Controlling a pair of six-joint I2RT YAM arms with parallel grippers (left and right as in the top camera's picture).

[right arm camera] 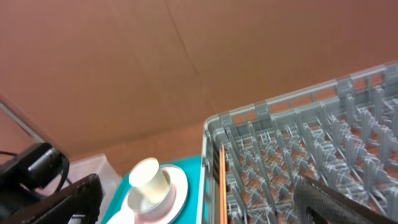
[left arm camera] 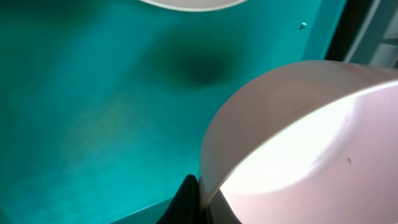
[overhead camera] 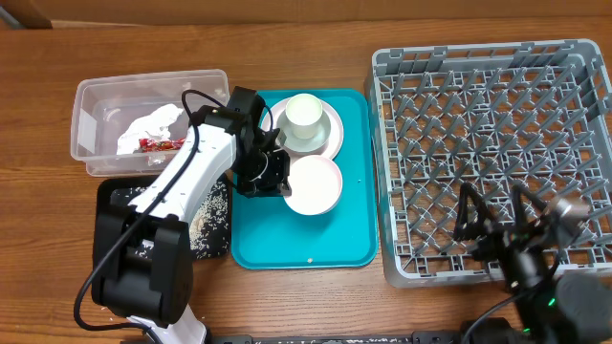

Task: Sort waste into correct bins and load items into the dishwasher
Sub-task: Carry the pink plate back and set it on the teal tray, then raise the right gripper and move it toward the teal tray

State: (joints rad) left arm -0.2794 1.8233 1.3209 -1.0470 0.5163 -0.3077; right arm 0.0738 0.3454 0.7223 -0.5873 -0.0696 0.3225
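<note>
The robot's left gripper has the pink bowl by the bowl's rim far from the dish rack [overhead camera: 288, 191], so the right gripper should grab the bowl's rim [overhead camera: 340, 185] nearest the dish rack.
My left gripper [overhead camera: 271, 177] is shut on the rim of a faintly pink bowl [overhead camera: 313, 184] over the teal tray [overhead camera: 349, 239]. In the left wrist view the black fingertips [left arm camera: 188, 194] pinch the bowl's [left arm camera: 298, 143] wall from both sides. Behind it a white cup [overhead camera: 303, 115] sits in a bowl on the round plate [overhead camera: 332, 134]. The grey dish rack [overhead camera: 488, 115] fills the right side. My right gripper [overhead camera: 495, 208] hangs open over the rack's grid with nothing in it. The clear tub [overhead camera: 96, 100] holds a white napkin [overhead camera: 153, 122] and a red wrapper [overhead camera: 159, 144].
A black tray [overhead camera: 212, 229] with pale crumbs lies in front of the tub, partly under my left arm. From the right wrist view I see the rack [right arm camera: 298, 155], the cup [right arm camera: 149, 177] and the teal tray's edge [right arm camera: 194, 167]. Bare wooden table surrounds everything.
</note>
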